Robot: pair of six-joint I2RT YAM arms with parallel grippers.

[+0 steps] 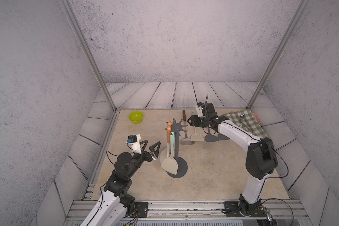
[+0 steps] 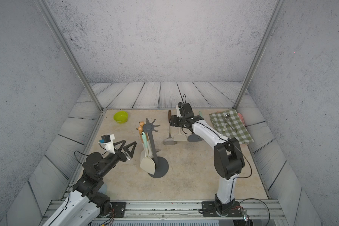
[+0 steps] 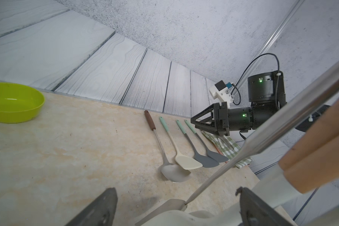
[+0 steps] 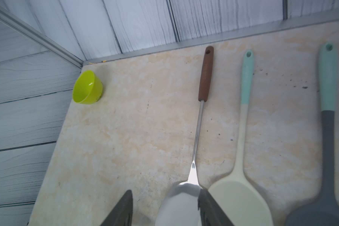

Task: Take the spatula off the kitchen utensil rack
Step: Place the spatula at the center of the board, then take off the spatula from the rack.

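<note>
My left gripper is facing the wooden handles [image 1: 168, 136] while the mint spatula hangs nearer the front, so that gripper should come round and grip its beige shaft [image 1: 172, 151].
The dark grey kitchen utensil rack [image 1: 177, 127] [image 2: 148, 128] stands mid-table. On its left side hang spatulas with wooden and mint handles; a beige head [image 1: 169, 165] [image 2: 147, 165] hangs low by the base. My left gripper [image 1: 151, 145] [image 2: 125, 145] [image 3: 176, 211] is wide open just left of those hanging spatulas, touching none. My right gripper [image 1: 190, 119] [image 2: 171, 120] [image 4: 164, 209] hovers open behind the rack, above a metal spatula with a brown handle [image 1: 186, 140] [image 4: 199, 125] that lies flat on the table.
Beside the metal spatula lie a beige one [image 1: 197, 136] [image 4: 241, 187] and two grey ones [image 1: 211, 138]. A lime-green bowl [image 1: 136, 116] [image 3: 12, 101] sits at the back left. A green checked cloth [image 1: 245, 123] with a spoon lies at the back right.
</note>
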